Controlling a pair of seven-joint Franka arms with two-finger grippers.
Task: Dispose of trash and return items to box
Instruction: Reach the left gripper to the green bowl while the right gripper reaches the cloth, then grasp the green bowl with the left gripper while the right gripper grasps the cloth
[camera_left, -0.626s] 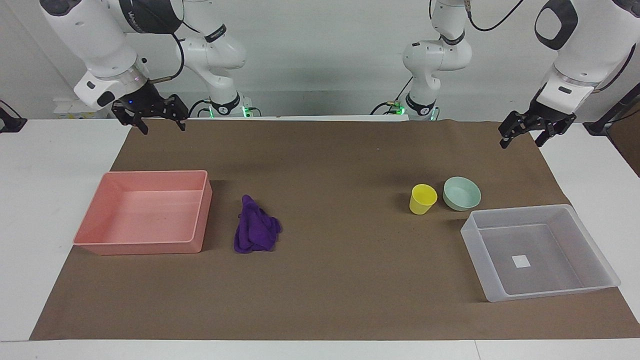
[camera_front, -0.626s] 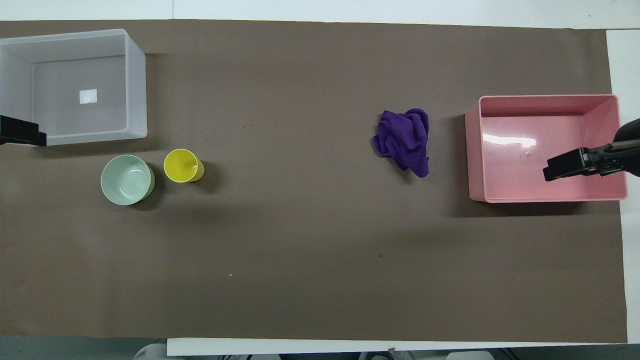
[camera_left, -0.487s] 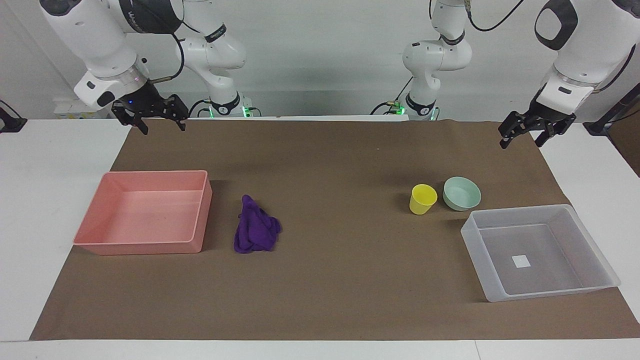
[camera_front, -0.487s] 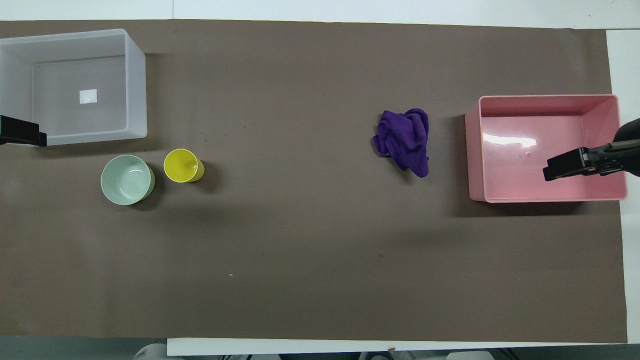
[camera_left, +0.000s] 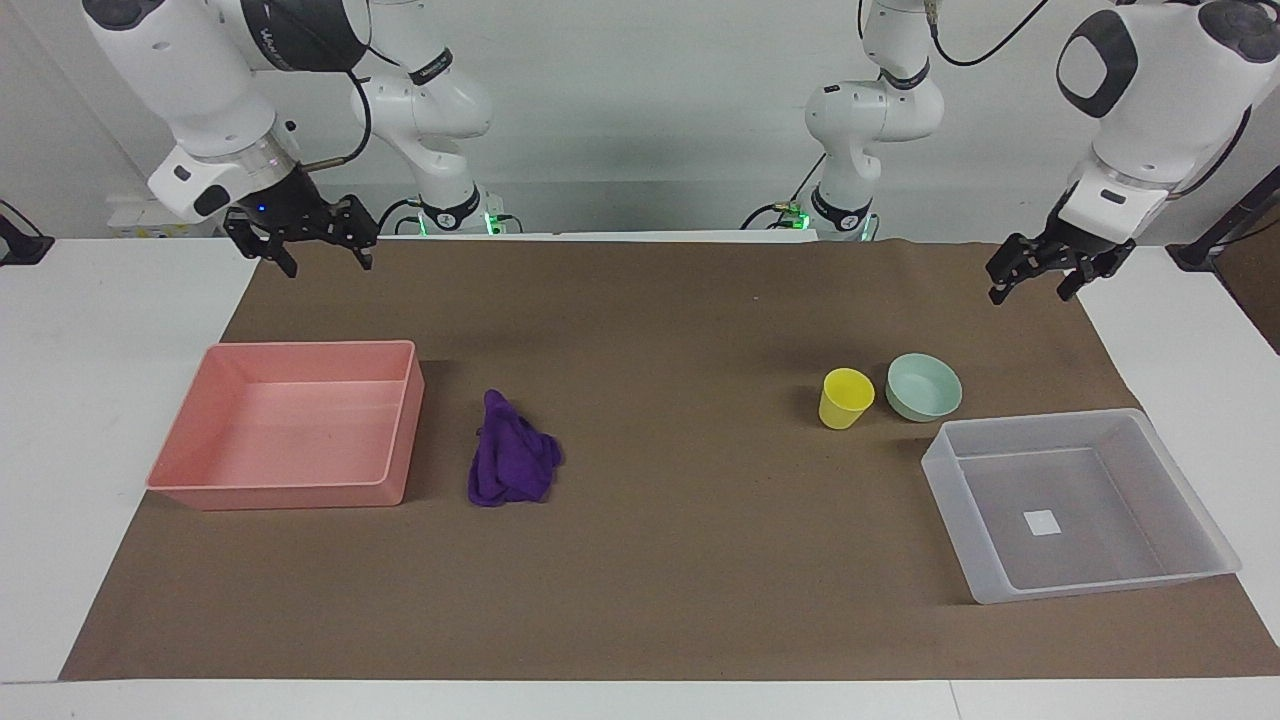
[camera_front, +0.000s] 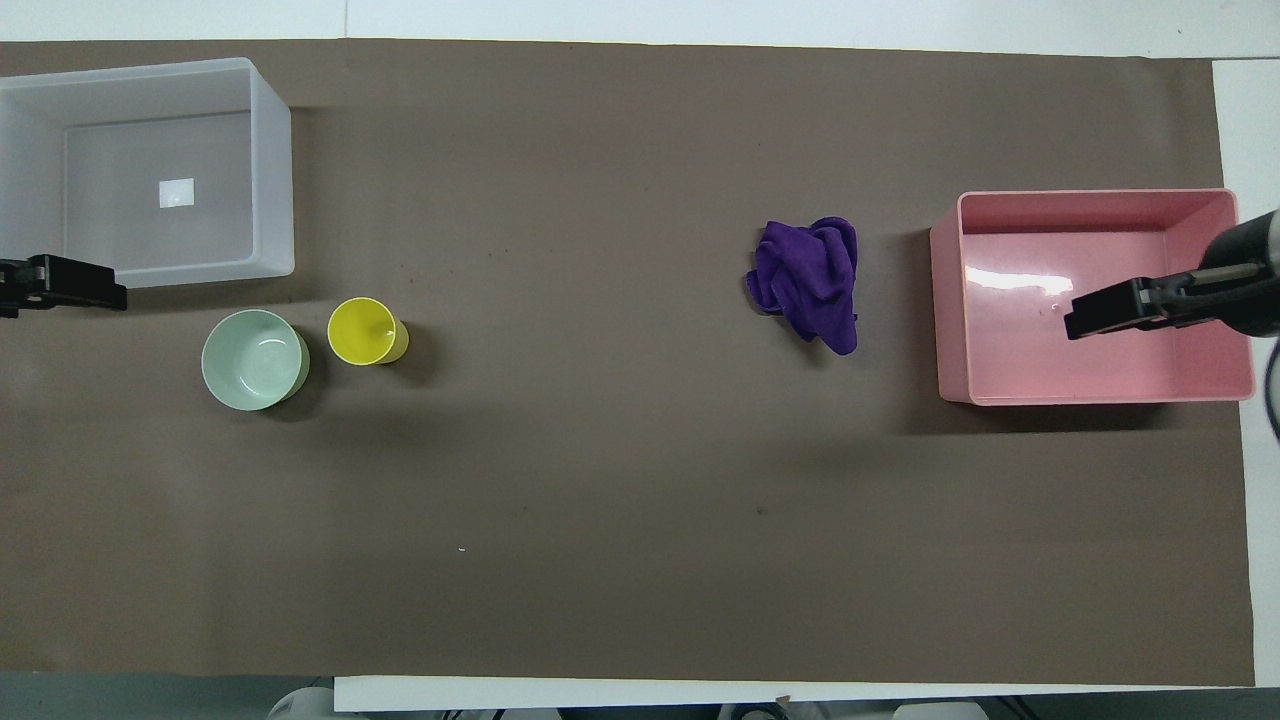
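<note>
The purple cloth (camera_front: 806, 283) is bunched up in loose folds (camera_front: 828, 246), so it will open out into drooping flaps when the robot's right gripper lifts it.
The purple cloth wad (camera_left: 512, 462) lies on the brown mat beside the pink tray (camera_left: 290, 495); it also shows in the overhead view (camera_front: 808, 280). The yellow cup (camera_left: 845, 398) and the mint-green bowl (camera_left: 922, 387) stand side by side, nearer to the robots than the translucent box (camera_left: 1090, 585), which holds only its white sticker. My right gripper (camera_left: 328, 262) hangs open and empty, high at the right arm's end, and shows over the pink tray from above (camera_front: 1085, 322). My left gripper (camera_left: 1030, 293) hangs open and empty, high at the left arm's end, close to the box's corner from above (camera_front: 100, 290).
The cup (camera_front: 364, 331), the bowl (camera_front: 253, 359), the box (camera_front: 275, 170) and the empty pink tray (camera_front: 945, 300) sit on a brown mat that covers most of the white table. Both arm bases stand at the robots' edge.
Both grippers have shifted a little toward the table's middle: the right one further over the pink tray, the left one toward the bowl. The objects have not moved.
</note>
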